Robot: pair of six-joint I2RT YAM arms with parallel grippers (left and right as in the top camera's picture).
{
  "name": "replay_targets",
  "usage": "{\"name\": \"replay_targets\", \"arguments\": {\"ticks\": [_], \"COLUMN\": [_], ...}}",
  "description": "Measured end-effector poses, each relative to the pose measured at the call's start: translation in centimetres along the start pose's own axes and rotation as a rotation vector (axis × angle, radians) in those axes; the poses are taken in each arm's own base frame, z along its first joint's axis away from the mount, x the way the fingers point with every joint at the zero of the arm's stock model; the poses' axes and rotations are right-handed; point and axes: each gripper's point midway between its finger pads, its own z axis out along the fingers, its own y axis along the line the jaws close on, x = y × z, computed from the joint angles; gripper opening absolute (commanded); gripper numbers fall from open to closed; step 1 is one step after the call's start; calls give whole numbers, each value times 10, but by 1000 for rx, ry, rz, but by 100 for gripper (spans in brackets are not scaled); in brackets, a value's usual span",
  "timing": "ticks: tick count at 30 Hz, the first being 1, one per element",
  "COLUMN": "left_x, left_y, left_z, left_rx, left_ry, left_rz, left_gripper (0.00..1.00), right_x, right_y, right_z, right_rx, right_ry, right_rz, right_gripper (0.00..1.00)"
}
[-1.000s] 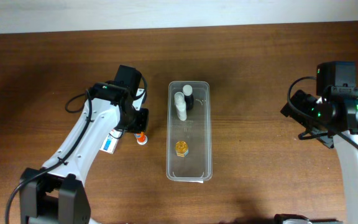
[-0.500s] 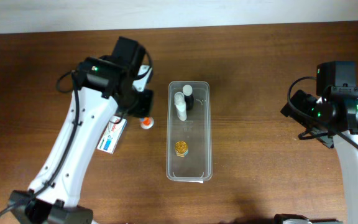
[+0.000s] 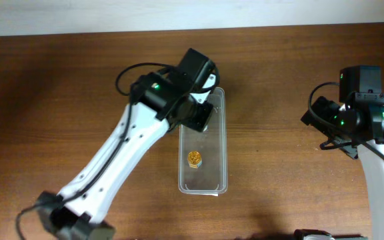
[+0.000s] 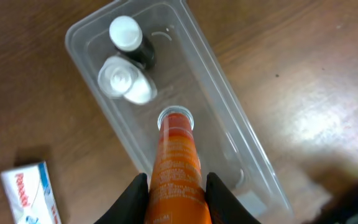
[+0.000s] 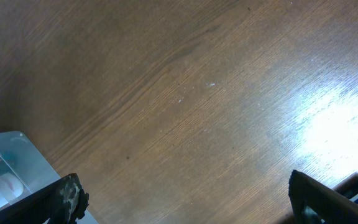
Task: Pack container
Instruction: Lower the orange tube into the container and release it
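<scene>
The orange bottle (image 4: 177,146) is hanging end-down over the bin. My left gripper should continue to move it down toward the free part of the bin's bottom beside the black bottle (image 4: 182,67) until it stands.
The container (image 3: 219,140) is a long clear plastic bin in the middle of the table. It also shows in the left wrist view (image 4: 229,118). Inside it stand a black bottle with a white cap (image 4: 131,45), a white bottle (image 4: 126,81) and a small gold-capped jar (image 3: 195,159). My left gripper (image 4: 178,190) is shut on an orange bottle (image 4: 178,168) and holds it above the bin's upper half. My right gripper (image 5: 185,199) is open and empty over bare table at the right; a corner of the bin (image 5: 8,162) shows at its left.
A small white-and-blue cardboard box (image 4: 30,193) lies on the table left of the bin; my left arm hides it in the overhead view. The table's far edge runs along the top (image 3: 192,27).
My left arm has swung right from beside the cardboard box, carrying the orange bottle over the bin. The right arm has not moved.
</scene>
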Motion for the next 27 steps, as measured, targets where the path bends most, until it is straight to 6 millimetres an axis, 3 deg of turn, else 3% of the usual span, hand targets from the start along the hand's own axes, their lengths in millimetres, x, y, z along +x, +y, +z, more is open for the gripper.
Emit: {"name": "replay_targets", "arguments": {"ticks": [5,9,19,27], "left_x": [-2,0,-21,-24], "left_y": [1,2,0,0], "left_z": [46,69,92,118], "left_rx": [-7,-10,-3,-4], "left_ry": [69,111,47,58], "left_rz": [0,5,45,58], "left_gripper": [15,15,14,15], "right_x": [0,0,0,0], "right_y": [0,0,0,0], "right_z": [0,0,0,0], "right_rx": [0,0,0,0], "right_ry": [0,0,0,0], "right_rz": [0,0,0,0], "right_gripper": [98,98,98,98]}}
